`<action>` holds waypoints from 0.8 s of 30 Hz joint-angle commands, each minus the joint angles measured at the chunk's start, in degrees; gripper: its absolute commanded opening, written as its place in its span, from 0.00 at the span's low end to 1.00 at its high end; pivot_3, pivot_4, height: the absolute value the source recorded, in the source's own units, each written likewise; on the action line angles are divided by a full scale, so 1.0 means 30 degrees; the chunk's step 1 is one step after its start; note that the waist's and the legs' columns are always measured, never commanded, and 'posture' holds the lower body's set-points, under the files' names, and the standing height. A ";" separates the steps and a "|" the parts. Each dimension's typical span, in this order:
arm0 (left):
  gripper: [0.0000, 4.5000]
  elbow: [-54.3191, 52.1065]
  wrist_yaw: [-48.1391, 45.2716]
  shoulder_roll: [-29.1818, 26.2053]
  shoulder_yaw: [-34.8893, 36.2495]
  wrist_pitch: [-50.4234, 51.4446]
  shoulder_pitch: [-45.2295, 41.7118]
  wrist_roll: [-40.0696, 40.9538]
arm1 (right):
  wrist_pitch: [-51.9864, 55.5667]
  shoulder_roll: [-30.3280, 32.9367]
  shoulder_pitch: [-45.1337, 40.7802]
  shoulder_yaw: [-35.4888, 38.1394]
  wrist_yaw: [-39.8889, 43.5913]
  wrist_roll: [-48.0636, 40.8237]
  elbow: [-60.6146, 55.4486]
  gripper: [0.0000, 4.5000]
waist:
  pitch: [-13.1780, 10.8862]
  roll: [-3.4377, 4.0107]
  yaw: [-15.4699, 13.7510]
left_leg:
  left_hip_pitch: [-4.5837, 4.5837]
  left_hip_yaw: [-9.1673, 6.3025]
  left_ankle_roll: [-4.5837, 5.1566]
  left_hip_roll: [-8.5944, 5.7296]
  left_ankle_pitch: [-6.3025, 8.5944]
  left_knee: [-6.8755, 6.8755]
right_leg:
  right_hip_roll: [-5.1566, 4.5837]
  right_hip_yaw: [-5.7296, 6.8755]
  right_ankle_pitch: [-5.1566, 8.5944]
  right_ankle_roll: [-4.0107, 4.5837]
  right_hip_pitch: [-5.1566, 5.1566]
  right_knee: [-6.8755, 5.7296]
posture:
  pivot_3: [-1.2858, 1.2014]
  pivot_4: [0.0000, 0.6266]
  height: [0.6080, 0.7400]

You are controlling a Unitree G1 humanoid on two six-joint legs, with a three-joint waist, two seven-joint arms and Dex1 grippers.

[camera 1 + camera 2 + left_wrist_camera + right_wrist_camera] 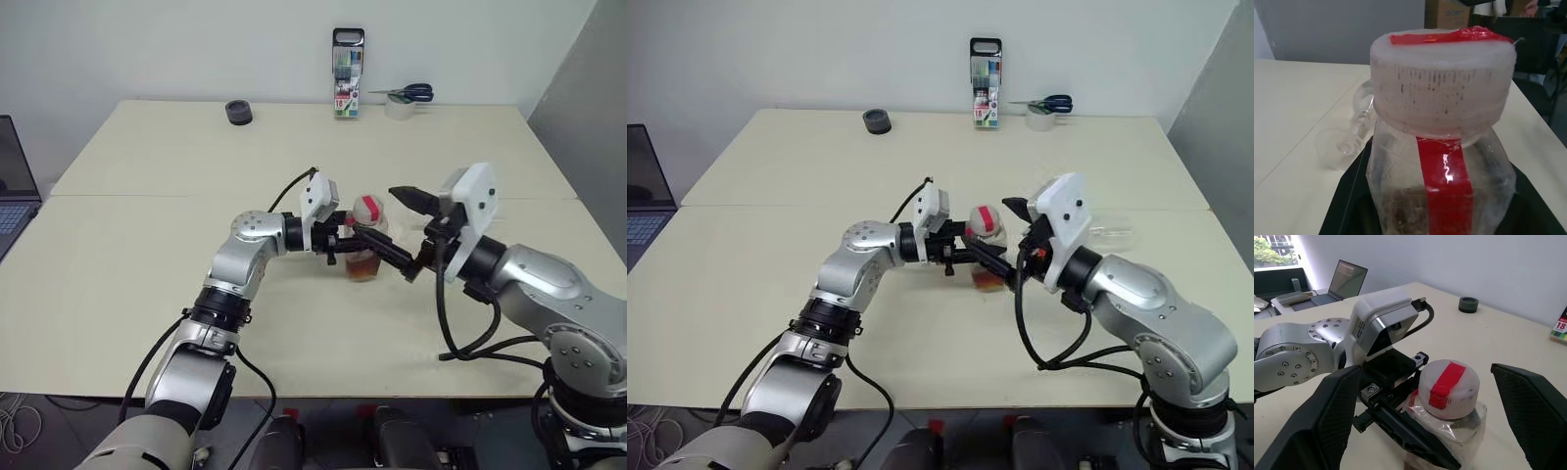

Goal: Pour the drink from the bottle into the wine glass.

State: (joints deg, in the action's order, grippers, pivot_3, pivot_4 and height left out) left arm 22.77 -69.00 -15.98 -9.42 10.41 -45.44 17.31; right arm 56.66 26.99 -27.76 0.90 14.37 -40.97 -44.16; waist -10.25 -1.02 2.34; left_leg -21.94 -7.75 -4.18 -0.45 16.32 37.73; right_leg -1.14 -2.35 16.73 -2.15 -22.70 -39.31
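Observation:
My left gripper should keep the bottle's body (pixel 362 266) still while my right gripper twists the cap (pixel 368 209) loose before pouring, because the cap closes the bottle.
The bottle (pixel 365 240) stands about upright over the middle of the table, clear plastic with a whitish cap (pixel 1448 384) and a red strip across the cap and down its side. The reddish-brown drink (pixel 362 265) fills only its bottom. My left gripper (pixel 390 258) is shut on the bottle's body from the left. My right gripper (pixel 409 235) is open just right of the bottle, its fingers (pixel 1327 421) spread to either side of the cap without touching it. The wine glass (pixel 1112 235) lies on its side on the table beyond the right gripper, as the left wrist view also shows (pixel 1352 132).
At the table's far edge are a black tape roll (pixel 238 112), an upright pack of markers (pixel 347 73) and scissors (pixel 407 94) resting on a clear tape roll. A laptop (pixel 15 186) sits off the table's left side.

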 commanded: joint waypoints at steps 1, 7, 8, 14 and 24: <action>0.40 -0.0169 -0.0487 0.0206 -0.0110 -0.0823 -0.0652 -0.0079 | -0.0473 -0.0220 -0.0242 -0.0494 -0.0503 0.0805 -0.0147 1.00 | -0.0001 0.0001 -0.0012 | -0.0002 -0.0004 0.0001 0.0000 0.0001 0.0001 | 0.0000 0.0004 0.0000 0.0000 0.0000 0.0001 | 0.52 0.24 1.00; 0.40 -0.0416 -0.0730 0.0188 -0.0138 -0.1034 -0.0364 -0.0303 | -0.1258 -0.0474 -0.0107 -0.1596 -0.0418 0.2209 0.0539 1.00 | 0.0000 0.0001 -0.0014 | -0.0005 -0.0004 0.0002 -0.0001 0.0001 0.0002 | -0.0004 0.0003 0.0000 0.0000 -0.0003 0.0001 | 0.52 0.24 1.00; 0.40 -0.0470 -0.0784 0.0149 -0.0163 -0.1141 -0.0295 -0.0368 | -0.1453 -0.0592 -0.0133 -0.1781 -0.0424 0.2491 0.0817 1.00 | -0.0001 0.0001 -0.0010 | -0.0003 -0.0003 0.0003 -0.0001 0.0001 0.0002 | -0.0003 0.0003 0.0000 0.0000 -0.0005 0.0000 | 0.52 0.24 1.00; 0.40 -0.0592 -0.0743 0.0189 -0.0099 -0.1338 -0.0108 -0.0529 | -0.2102 -0.0849 -0.0092 -0.2046 -0.0143 0.3626 0.1888 1.00 | -0.0001 0.0001 -0.0007 | -0.0006 -0.0002 0.0002 -0.0002 0.0001 0.0004 | -0.0004 0.0001 0.0000 -0.0001 -0.0009 -0.0003 | 0.52 0.24 1.00; 0.40 -0.0881 -0.0503 0.0153 -0.0120 -0.1535 0.0220 -0.0626 | -0.2615 -0.1093 0.0123 -0.1641 0.0727 0.3766 0.2594 0.44 | -0.0001 0.0002 -0.0004 | -0.0007 -0.0002 0.0004 -0.0002 0.0002 0.0004 | -0.0004 0.0001 0.0000 0.0000 -0.0010 -0.0003 | 0.52 0.24 1.00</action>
State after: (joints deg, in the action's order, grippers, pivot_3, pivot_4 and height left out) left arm 22.72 -70.30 -15.53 -9.77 7.02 -44.82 15.10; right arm 50.51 23.48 -27.40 -5.80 16.16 -30.11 -35.56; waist -10.25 -1.02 2.33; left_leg -21.95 -7.76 -4.16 -0.45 16.33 37.74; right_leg -1.15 -2.35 16.73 -2.16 -22.73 -39.32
